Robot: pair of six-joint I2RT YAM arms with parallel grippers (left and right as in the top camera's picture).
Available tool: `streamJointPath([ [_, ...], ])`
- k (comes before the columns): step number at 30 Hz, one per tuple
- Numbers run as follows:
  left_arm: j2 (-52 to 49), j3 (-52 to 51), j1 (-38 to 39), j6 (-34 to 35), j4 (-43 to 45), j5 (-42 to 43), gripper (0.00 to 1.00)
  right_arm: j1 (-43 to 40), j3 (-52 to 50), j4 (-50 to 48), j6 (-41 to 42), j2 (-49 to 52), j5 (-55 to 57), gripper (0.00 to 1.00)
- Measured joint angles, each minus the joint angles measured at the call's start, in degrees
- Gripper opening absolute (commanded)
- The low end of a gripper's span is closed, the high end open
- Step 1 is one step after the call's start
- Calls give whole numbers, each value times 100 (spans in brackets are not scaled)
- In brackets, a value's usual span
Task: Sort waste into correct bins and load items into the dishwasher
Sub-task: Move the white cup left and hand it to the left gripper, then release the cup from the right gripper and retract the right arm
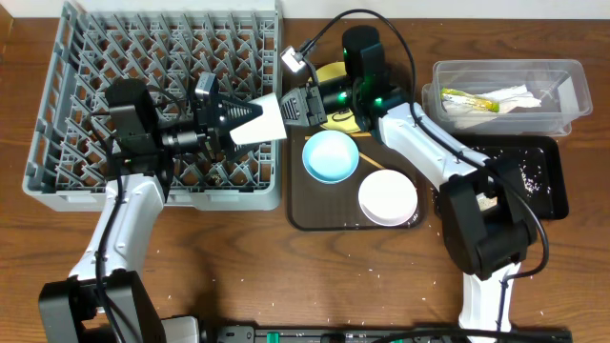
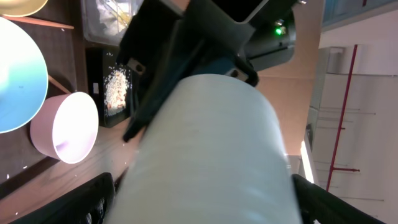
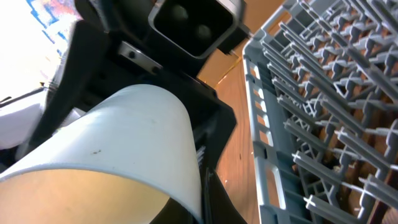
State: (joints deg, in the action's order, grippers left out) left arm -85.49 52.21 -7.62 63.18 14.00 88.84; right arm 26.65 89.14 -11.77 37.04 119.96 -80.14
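My right gripper is closed on the small white cup's rim, while my left gripper is still open around its base. My left gripper should close on the cup, and my right gripper should open and move away from the cup's rim before my left gripper lowers the cup into the rack.
The small white cup hangs on its side over the right edge of the grey dish rack. My left gripper is still open around its narrow base, and the cup fills the left wrist view. My right gripper is shut on its rim, which shows in the right wrist view beside the rack. The light blue bowl and white bowl sit on the brown tray. The yellow plate is mostly hidden under my right arm. A chopstick lies between the bowls.
The clear tub at the back right holds the green-and-yellow wrapper and white napkin. The black tray in front of it holds rice scraps. Bare wood lies along the table's front.
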Motion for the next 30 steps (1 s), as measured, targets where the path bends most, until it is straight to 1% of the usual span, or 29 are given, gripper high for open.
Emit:
streamJointPath([
  [3,0,0,0,-2,-2,-2,83,0,0,160,-9,116,-46,1],
  [4,0,0,0,-2,-20,-13,79,0,0,168,-7,138,-68,1],
  [6,-20,0,2,2,-50,-24,68,-2,0,164,-9,144,-87,1],
  [9,-26,-11,0,-37,-48,-24,56,-7,22,164,22,142,-109,1],
  [10,-28,-15,0,-37,-48,-26,53,-17,22,168,48,142,-114,4],
  [13,-33,-17,17,-28,-48,-50,42,-33,35,155,66,142,-129,21],
  [14,-33,-17,20,-20,-37,-44,36,-33,35,166,63,144,-114,34],
  [16,-33,-17,17,-13,4,-37,32,-46,28,162,15,153,-90,39],
  [19,-33,-17,17,-9,275,-24,32,-94,24,35,61,155,-81,46],
  [20,-33,-15,17,4,426,-22,31,-151,24,-72,103,153,-81,51],
  [21,-33,-15,17,39,636,-22,24,-201,24,-136,118,155,-76,58],
  [22,-33,-15,17,76,846,-20,19,-262,24,-170,127,155,-68,66],
  [23,-33,-20,9,111,1088,-24,15,-339,24,-177,160,153,-42,71],
  [24,-33,-20,-11,136,1392,-46,14,-422,24,-166,184,153,-2,78],
  [26,-20,-13,-116,157,1720,-138,11,-754,22,-157,181,153,151,85],
  [30,-22,-13,-374,162,1733,-616,8,-1399,22,-90,264,153,527,95],
])
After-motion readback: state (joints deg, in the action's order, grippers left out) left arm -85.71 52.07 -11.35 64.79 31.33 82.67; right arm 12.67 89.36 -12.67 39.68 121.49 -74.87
